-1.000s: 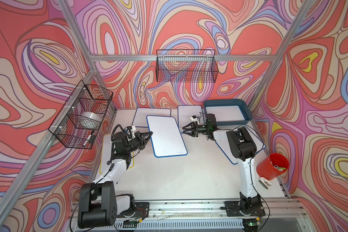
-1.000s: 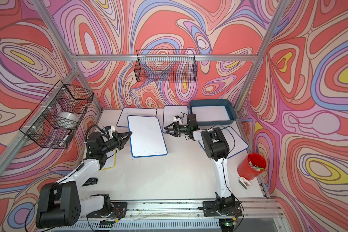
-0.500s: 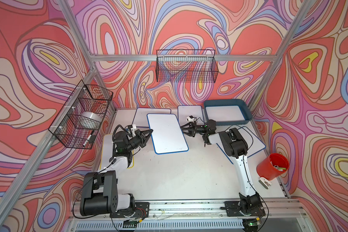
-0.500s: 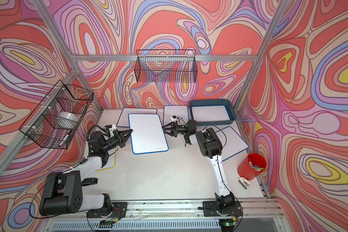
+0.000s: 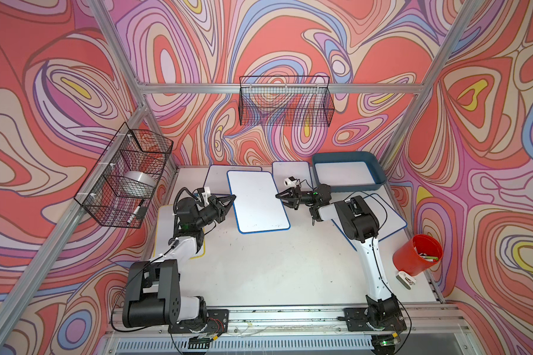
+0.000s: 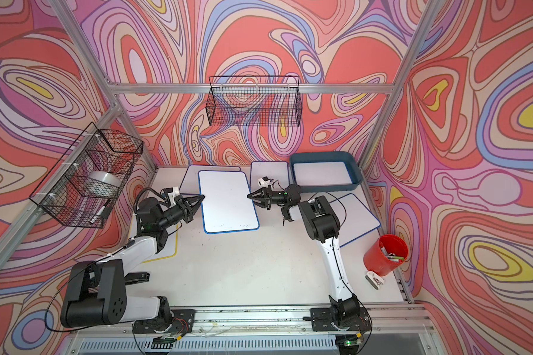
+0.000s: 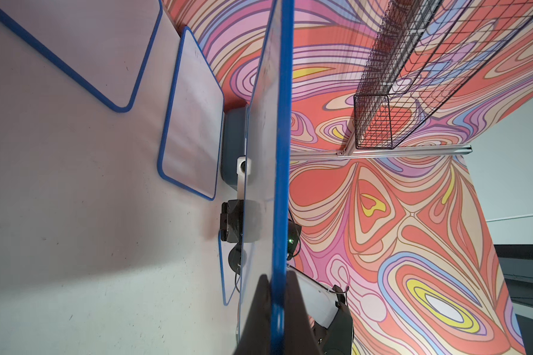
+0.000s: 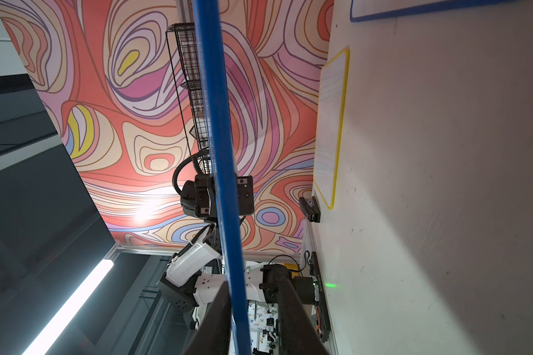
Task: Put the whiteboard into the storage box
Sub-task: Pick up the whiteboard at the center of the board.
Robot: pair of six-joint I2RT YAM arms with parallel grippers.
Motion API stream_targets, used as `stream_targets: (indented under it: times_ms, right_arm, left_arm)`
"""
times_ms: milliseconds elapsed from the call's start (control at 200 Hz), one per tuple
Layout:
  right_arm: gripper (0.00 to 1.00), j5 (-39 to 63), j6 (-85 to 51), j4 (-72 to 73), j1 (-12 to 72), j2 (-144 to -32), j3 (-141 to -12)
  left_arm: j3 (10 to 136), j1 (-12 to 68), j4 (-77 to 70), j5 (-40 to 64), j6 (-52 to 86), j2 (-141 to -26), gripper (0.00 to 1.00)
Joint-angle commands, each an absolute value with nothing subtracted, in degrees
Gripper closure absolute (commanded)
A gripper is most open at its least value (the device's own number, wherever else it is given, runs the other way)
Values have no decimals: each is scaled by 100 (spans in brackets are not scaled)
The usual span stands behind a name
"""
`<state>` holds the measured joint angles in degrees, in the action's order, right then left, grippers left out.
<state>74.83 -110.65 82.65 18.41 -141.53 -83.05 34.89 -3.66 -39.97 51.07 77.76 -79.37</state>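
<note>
The storage box [image 5: 346, 173] is a long way from my left gripper. Next, my right gripper closes on the whiteboard's edge [image 5: 281, 200] before my left gripper opens to pass the whiteboard over.
A blue-framed whiteboard [image 5: 257, 201] [image 6: 228, 201] hangs level above the table between both arms. My left gripper [image 5: 232, 198] [image 6: 201, 198] is shut on its left edge; in the left wrist view the blue edge [image 7: 282, 153] is pinched at my left gripper [image 7: 279, 292]. My right gripper [image 5: 278, 196] [image 6: 250, 196] straddles the right edge. In the right wrist view the edge [image 8: 219, 153] passes through my right gripper [image 8: 253, 295], touching one finger [image 8: 219, 313], with a gap to the other. The teal storage box [image 5: 348, 155] [image 6: 320, 154] stands at the back right, white inside.
More whiteboards lie flat: two at the back [image 5: 225, 178] [image 5: 291, 172], one under the right arm [image 5: 385, 215], a yellow-framed one under the left arm [image 5: 166, 227]. A red cup [image 5: 417, 258] and an eraser [image 5: 405, 279] stand at the right. Wire baskets [image 5: 285, 101] [image 5: 126, 175] hang on the walls.
The right gripper has moved left onto the whiteboard's right edge and its jaws have narrowed. The left gripper has kept its hold and shifted the board slightly toward the back.
</note>
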Motion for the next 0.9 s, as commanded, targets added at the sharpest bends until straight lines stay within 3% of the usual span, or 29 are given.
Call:
stream_targets:
  times_ms: [0,280,416,581,746,897]
  right_arm:
    - [79,7644,-11021,8232,1881,-13900,-8292]
    - [97,7630,-10735,7853,1880,-13827,-8341]
    - [100,7618,-10107,7159,1881,-13582,-8231]
    - [100,7511,-7939,4449,1872,-13048,-8227]
    - [100,6432,-3723,-1087,1872,-12562,-9365]
    - [100,6492,-4022,-724,1770,-12466,-9277]
  left_arm:
    - [3876,-321,-4027,5165,7683,-8060,100]
    - [4085,-290,-3173,5159,7190,-8228,100]
    - [4098,-289,-2966,5168,7041,-8378,88]
    - [4072,-305,-3004,5133,6966,-8535,71]
    - [3911,-402,-3095,5079,6966,-8526,63]
    - [3840,-499,-2882,5133,6838,-8448,60]
